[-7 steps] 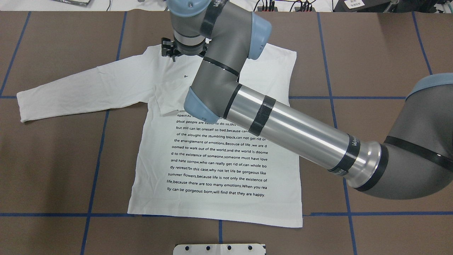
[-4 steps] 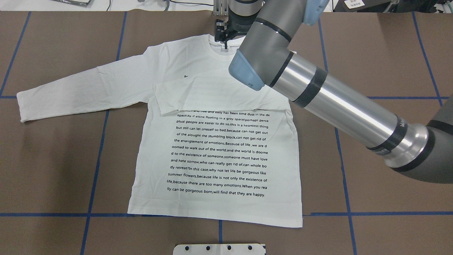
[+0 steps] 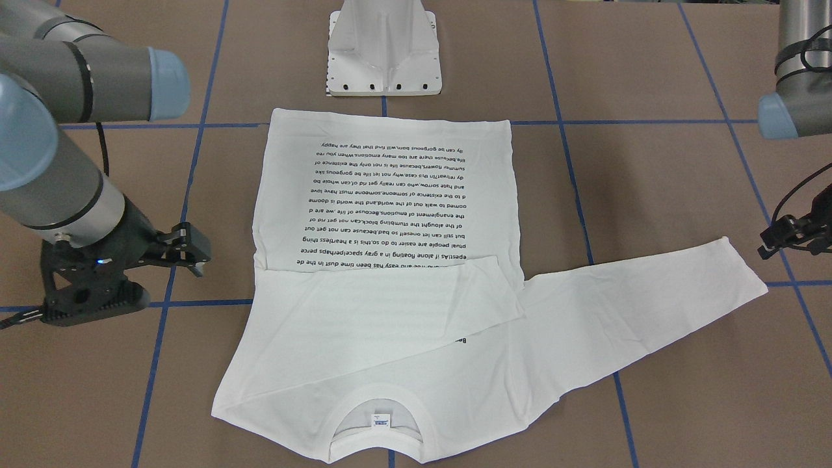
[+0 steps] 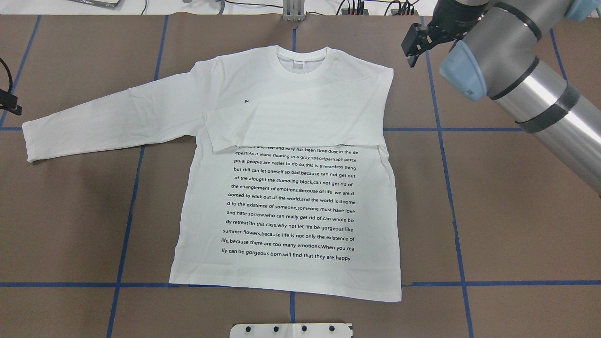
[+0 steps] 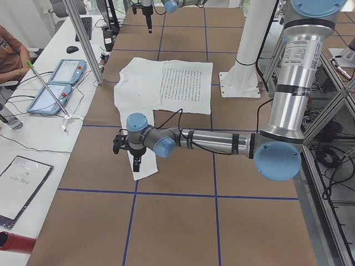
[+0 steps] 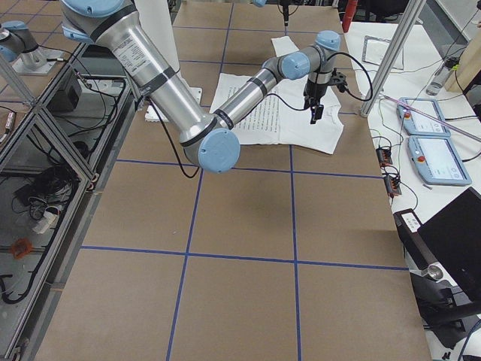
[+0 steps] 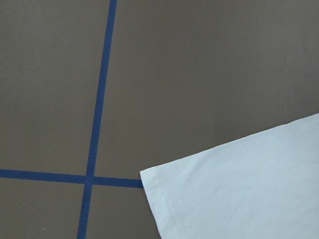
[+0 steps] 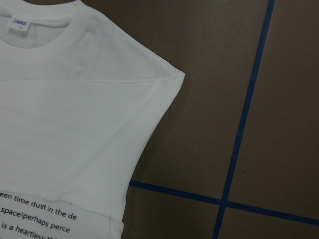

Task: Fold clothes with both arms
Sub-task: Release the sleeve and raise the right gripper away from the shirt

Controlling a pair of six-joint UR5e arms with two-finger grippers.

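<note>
My gripper will fold the outstretched sleeve (image 3: 639, 305) over, and that sleeve will then stretch across the whole chest, because the folded sleeve's cuff (image 3: 507, 288) reaches the chest's opposite edge.
The white long-sleeved shirt (image 4: 291, 202) lies flat, print up, collar (image 4: 300, 58) at the far side. One sleeve (image 4: 291, 124) is folded across the chest; the other sleeve (image 4: 108, 117) stretches out to the left. My right gripper (image 4: 412, 49) hovers open above bare table just past the shirt's folded shoulder (image 8: 99, 99), and shows at the left of the front-facing view (image 3: 192, 250). My left gripper (image 3: 770, 242) is open beside the outstretched sleeve's cuff (image 7: 239, 189), holding nothing; overhead only its edge (image 4: 10, 104) shows.
The white pedestal base (image 3: 383, 52) stands at the near side behind the shirt's hem. Blue tape lines (image 4: 446, 129) cross the brown table. A side bench with tablets (image 5: 55, 83) and a seated person (image 5: 11, 52) runs along the far edge.
My right arm has swung from over the shirt's collar and chest to the right, off the shirt. The shirt lies unchanged. The left gripper's edge has come into view at the left.
</note>
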